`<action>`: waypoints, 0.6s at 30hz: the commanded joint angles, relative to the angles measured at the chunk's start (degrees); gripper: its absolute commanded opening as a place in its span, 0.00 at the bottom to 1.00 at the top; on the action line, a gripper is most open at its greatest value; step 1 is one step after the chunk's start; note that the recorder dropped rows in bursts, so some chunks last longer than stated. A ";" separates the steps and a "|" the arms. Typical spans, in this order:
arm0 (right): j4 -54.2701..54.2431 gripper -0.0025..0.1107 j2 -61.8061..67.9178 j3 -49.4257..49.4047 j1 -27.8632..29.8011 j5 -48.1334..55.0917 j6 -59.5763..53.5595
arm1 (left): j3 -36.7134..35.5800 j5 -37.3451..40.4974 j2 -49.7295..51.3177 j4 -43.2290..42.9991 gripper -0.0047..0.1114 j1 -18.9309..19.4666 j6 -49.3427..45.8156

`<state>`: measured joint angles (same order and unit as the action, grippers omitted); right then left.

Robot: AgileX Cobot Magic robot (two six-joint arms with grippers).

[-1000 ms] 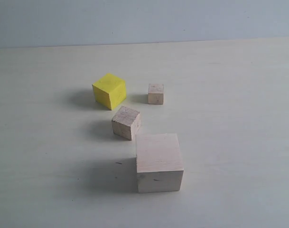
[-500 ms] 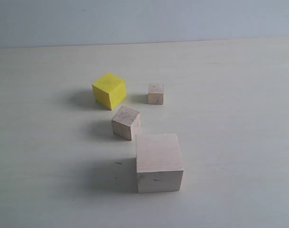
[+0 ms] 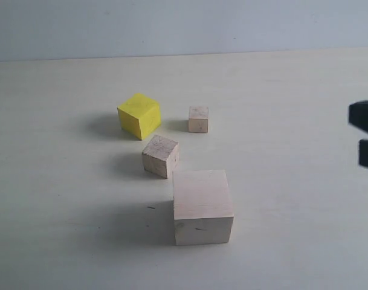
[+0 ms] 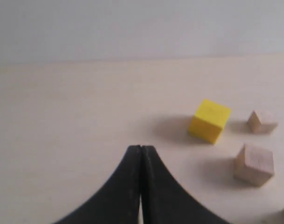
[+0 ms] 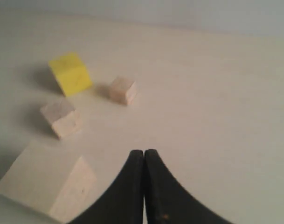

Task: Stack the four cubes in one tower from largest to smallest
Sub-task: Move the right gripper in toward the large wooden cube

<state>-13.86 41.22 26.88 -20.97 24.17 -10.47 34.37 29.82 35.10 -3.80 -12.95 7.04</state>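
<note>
Next, I push the cube's near side [image 3: 203,231] outward with my right gripper first, because the large pale wood cube [image 3: 202,196] is too close to me for the tower's base.
Four cubes stand apart on the pale table, none stacked. The large pale wood cube [image 3: 202,205] is nearest the front, with the smaller bare wood cube [image 3: 160,155] just behind it on the left. The yellow cube [image 3: 139,115] and the smallest cube [image 3: 198,119] sit further back, side by side. My right gripper [image 3: 360,138] pokes in at the exterior view's right edge, far from the cubes. In its wrist view the right gripper [image 5: 144,151] is shut and holds nothing. The left gripper [image 4: 141,147] is also shut and empty, and it is out of the exterior view.
The light table [image 3: 292,90] runs back to a plain grey-blue wall [image 3: 184,24]. Bare tabletop surrounds the cube group on all sides.
A black part of my right gripper has come into the exterior view at its right edge. The cubes have not moved.
</note>
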 commanded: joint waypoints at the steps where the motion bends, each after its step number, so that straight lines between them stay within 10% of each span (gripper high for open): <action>1: -12.52 0.02 8.30 0.53 -1.00 5.38 -12.17 | 1.60 7.04 7.99 2.62 0.04 -3.83 -1.02; 18: -23.92 0.02 16.29 0.53 -1.00 -3.16 -12.01 | 1.60 1.38 16.97 2.95 0.04 -4.31 -0.86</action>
<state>-36.47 57.43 26.88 -21.95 22.90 -22.16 35.47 31.85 51.91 -1.16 -16.96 6.08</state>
